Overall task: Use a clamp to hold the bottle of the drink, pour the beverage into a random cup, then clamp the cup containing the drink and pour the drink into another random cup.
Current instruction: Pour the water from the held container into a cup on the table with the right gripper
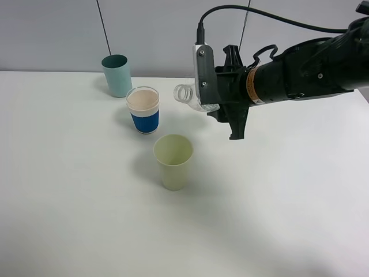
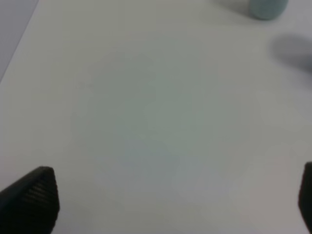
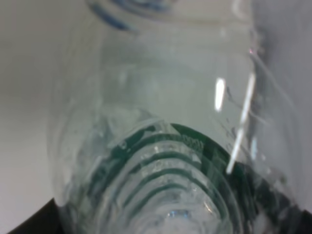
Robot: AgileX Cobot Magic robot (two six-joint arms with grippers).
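The bottle is lying almost level, with its opening (image 1: 183, 93) behind the yellow-green cup. Next, my right gripper moves the bottle's opening over that cup (image 1: 173, 149) and tilts the bottle more steeply.
My right gripper (image 1: 212, 97) is shut on the clear bottle (image 1: 189, 96), which lies tipped on its side in the air with its open mouth pointing left. The mouth hangs just right of the blue-banded cup and above and behind the pale yellow-green cup (image 1: 173, 161). No stream shows at the mouth. In the right wrist view the bottle (image 3: 161, 146) fills the frame, its green label and ribbed wall up close. The teal cup (image 1: 117, 75) stands at the back left. My left gripper (image 2: 168, 200) is open over bare table, with only its fingertips (image 2: 30, 200) in view.
A white cup with a blue band (image 1: 143, 109) stands between the teal and yellow-green cups. The white table (image 1: 69, 202) ends at a grey wall behind. The base of the teal cup (image 2: 265, 7) shows at the edge of the left wrist view.
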